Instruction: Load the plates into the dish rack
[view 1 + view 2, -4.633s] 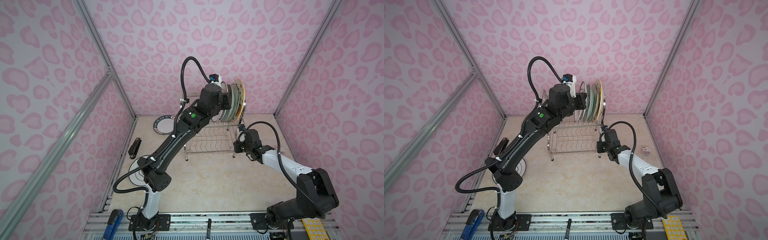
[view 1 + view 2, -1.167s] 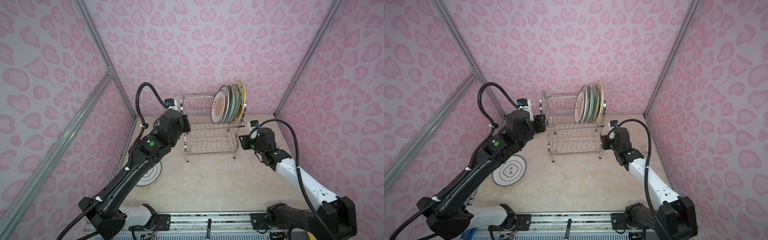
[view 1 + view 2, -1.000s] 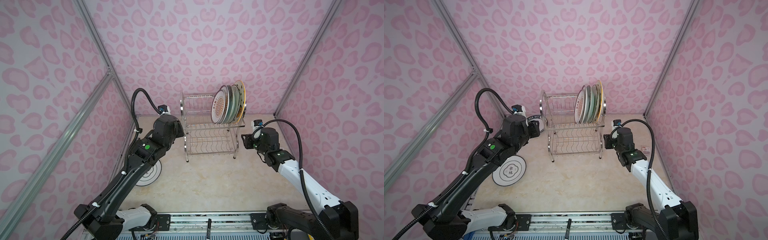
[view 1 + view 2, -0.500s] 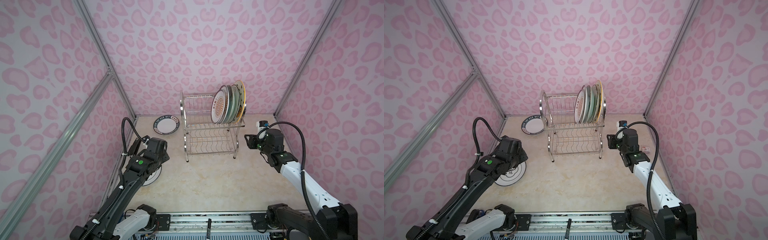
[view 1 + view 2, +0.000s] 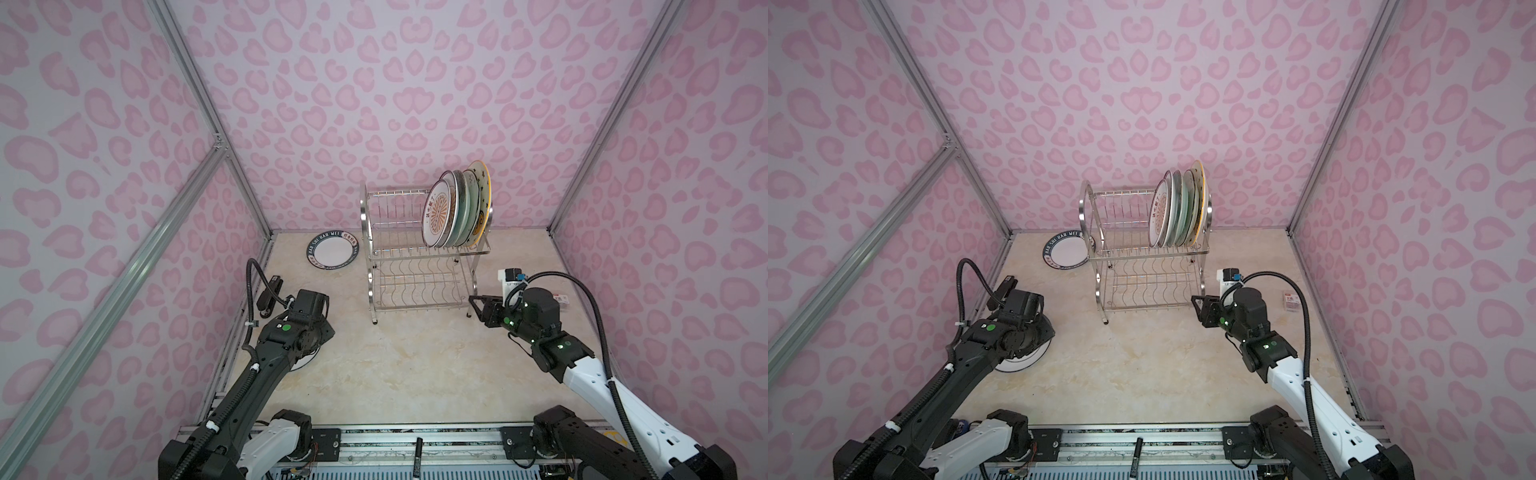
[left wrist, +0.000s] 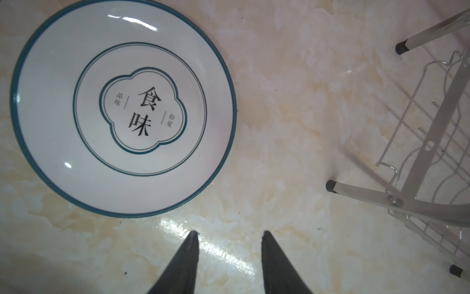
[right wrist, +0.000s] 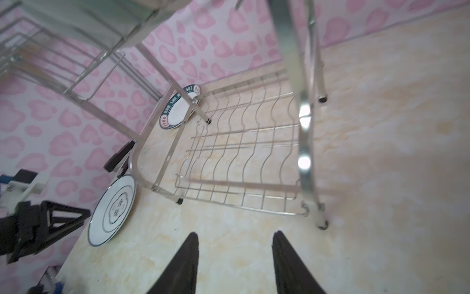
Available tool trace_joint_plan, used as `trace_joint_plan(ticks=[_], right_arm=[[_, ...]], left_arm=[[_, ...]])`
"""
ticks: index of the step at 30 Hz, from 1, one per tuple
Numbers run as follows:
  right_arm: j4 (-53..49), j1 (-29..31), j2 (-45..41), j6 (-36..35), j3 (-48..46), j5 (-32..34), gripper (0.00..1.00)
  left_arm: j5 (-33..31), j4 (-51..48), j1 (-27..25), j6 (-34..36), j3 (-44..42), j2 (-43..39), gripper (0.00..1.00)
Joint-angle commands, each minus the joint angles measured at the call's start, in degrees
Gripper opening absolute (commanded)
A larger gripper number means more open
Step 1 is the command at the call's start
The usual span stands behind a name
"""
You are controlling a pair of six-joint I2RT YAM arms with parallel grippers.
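The white plate [image 5: 1025, 362] is close to the wall and far from my right gripper, so next my left gripper presses a fingertip on the plate inside its rim [image 6: 223, 159] and slides the plate toward the middle.
The dish rack [image 5: 424, 253] [image 5: 1146, 257] stands at the back middle, with several plates [image 5: 457, 212] [image 5: 1177, 212] upright at the right end of its upper tier. A navy-lettered plate [image 5: 332, 250] [image 5: 1068, 249] lies flat left of the rack. A white plate with a dark ring [image 6: 122, 107] [image 5: 1025, 357] lies at the front left, mostly hidden under my left arm in both top views. My left gripper [image 6: 229, 233] hangs open just beside its rim, holding nothing. My right gripper [image 7: 235, 233] [image 5: 478, 305] is open and empty, near the rack's front right leg.
A black object [image 5: 268, 291] lies along the left wall. A small pink-and-white box [image 5: 561, 300] sits on the floor near the right wall. A black marker [image 5: 417, 451] rests on the front rail. Pink patterned walls close in three sides.
My left arm has swung down and back from the rack to above the ringed plate at the front left. My right gripper has drawn a little away from the rack.
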Motion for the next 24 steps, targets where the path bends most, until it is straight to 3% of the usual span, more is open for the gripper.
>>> trace_joint_plan(ticks=[1, 6, 10, 15, 24], right_arm=[[8.22, 8.27, 1.75, 11.28, -2.8, 5.51, 0.47], [16.01, 21.54, 11.23, 20.52, -1.3, 13.31, 0.44], [17.65, 27.82, 20.69, 22.6, 4.82, 14.81, 0.41], [19.82, 29.48, 27.5, 22.37, 8.76, 12.23, 0.4], [17.87, 29.27, 28.26, 20.34, 9.46, 11.38, 0.41]], left_arm=[[3.0, 2.51, 1.46, 1.58, 0.47, 0.13, 0.44], [3.3, 0.99, 3.59, 4.33, 3.1, -0.47, 0.44], [4.2, -0.4, 6.13, 5.47, 1.93, 0.02, 0.43], [3.67, 1.07, 6.66, 5.06, -1.86, 1.77, 0.43], [5.48, 7.87, 7.37, 2.03, -6.87, 5.76, 0.43]])
